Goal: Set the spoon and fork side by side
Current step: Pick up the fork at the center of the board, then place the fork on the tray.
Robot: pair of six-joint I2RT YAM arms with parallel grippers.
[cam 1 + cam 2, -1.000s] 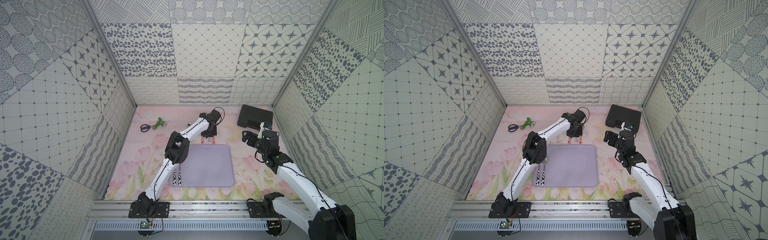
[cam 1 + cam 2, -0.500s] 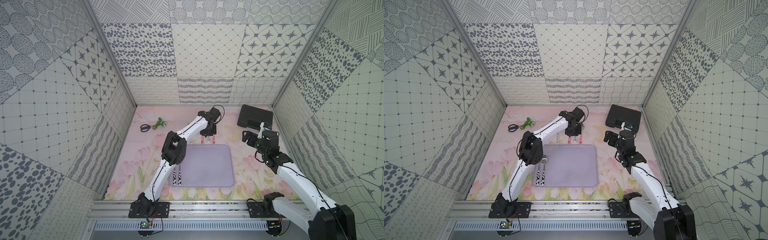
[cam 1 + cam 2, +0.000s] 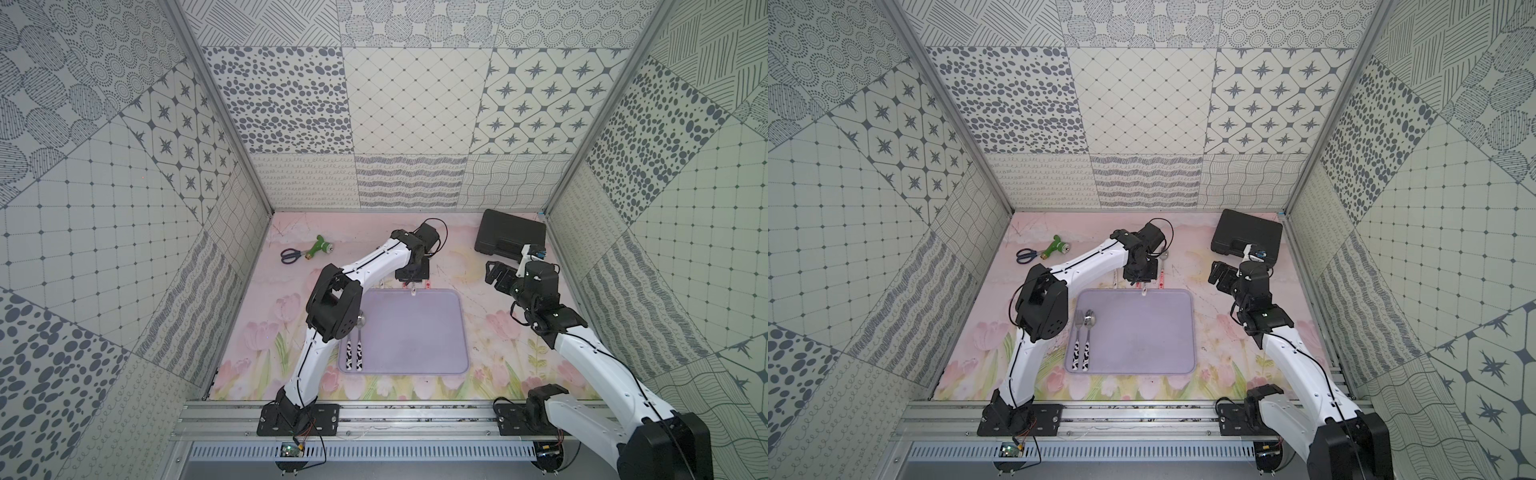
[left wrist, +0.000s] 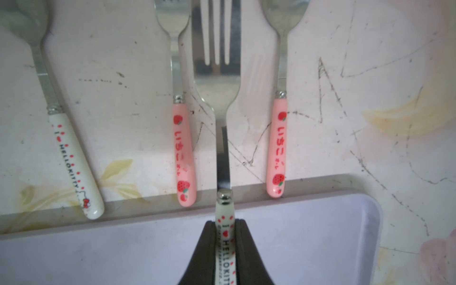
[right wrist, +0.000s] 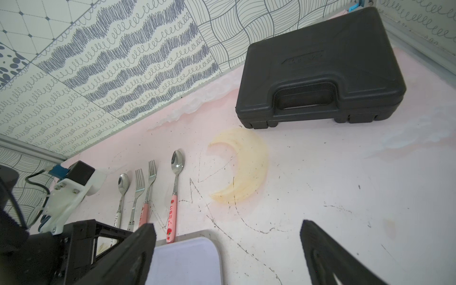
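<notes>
My left gripper is carrying the Hello Kitty fork (image 4: 218,90) pointed the same way as the black-and-white spoon, and it should keep on until the fork lies next to that spoon (image 3: 1113,344).
My left gripper (image 4: 225,237) is shut on the white Hello Kitty handle of a fork (image 4: 217,74), holding it just above the far edge of the lavender tray (image 3: 415,332); in both top views it hangs there (image 3: 1143,286). On the mat beyond lie a matching white-handled spoon (image 4: 74,160), a pink-handled fork (image 4: 183,148) and a pink-handled spoon (image 4: 278,148). On the tray's left side a fork (image 3: 1079,332) and a spoon (image 3: 1089,332) with black-and-white handles lie side by side. My right gripper (image 5: 227,227) stands open and empty, right of the tray.
A black case (image 3: 510,237) sits at the back right, close behind my right gripper (image 3: 496,274). Scissors (image 3: 291,254) and a green nozzle (image 3: 322,246) lie at the back left. Patterned walls enclose the mat on three sides.
The left gripper has drawn a little nearer, toward the tray's far edge, with the fork in it, and its elbow has swung left. The right arm has not moved.
</notes>
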